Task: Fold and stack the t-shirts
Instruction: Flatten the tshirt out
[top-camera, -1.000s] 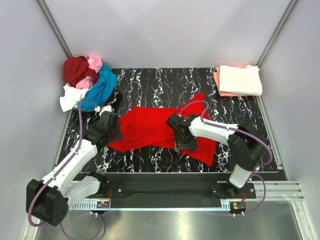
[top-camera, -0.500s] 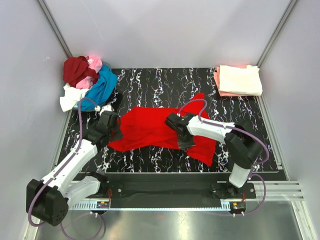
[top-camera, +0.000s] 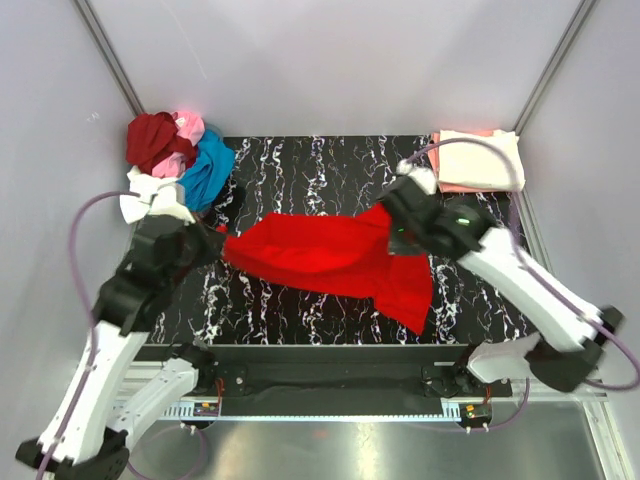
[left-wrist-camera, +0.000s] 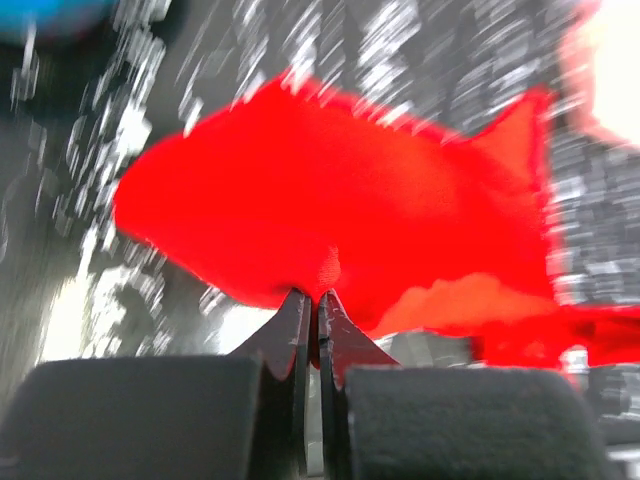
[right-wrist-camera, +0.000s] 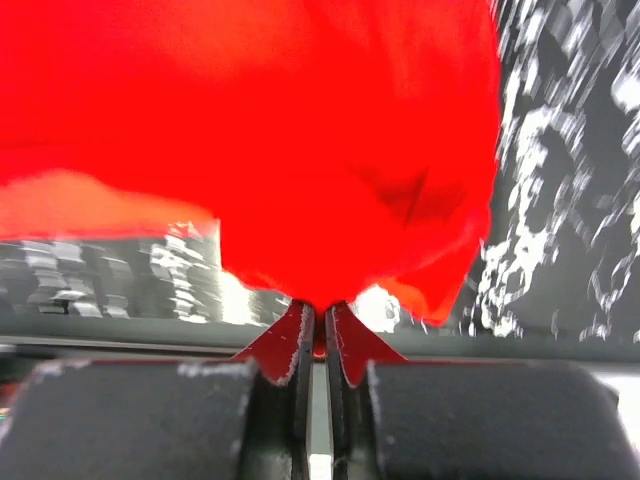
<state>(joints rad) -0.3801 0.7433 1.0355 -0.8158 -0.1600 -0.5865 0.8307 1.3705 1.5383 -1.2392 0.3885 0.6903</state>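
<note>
My left gripper and right gripper should pull the red t-shirt toward the mat's back edge (top-camera: 310, 150) to spread it, as it hangs in a narrow band (top-camera: 318, 252) between them.
A bright red t-shirt (top-camera: 320, 255) hangs stretched between both grippers above the black marbled mat (top-camera: 300, 170). My left gripper (top-camera: 215, 240) is shut on its left edge; the left wrist view shows red cloth (left-wrist-camera: 340, 200) pinched between the jaws (left-wrist-camera: 318, 295). My right gripper (top-camera: 390, 215) is shut on the shirt's right upper part, with the cloth (right-wrist-camera: 260, 140) bunched at the jaws (right-wrist-camera: 320, 305). The shirt's lower right corner (top-camera: 410, 300) droops onto the mat. A heap of unfolded t-shirts (top-camera: 175, 160), dark red, pink, blue and white, lies at the back left. Folded cream and salmon t-shirts (top-camera: 478, 160) are stacked at the back right.
Grey walls close in the mat on the left, back and right. A metal rail (top-camera: 330, 375) with both arm bases runs along the near edge.
The right gripper closed on the red shirt. Both arms then rose and drew apart, lifting the shirt off the mat and stretching it; the right gripper moved back and right.
</note>
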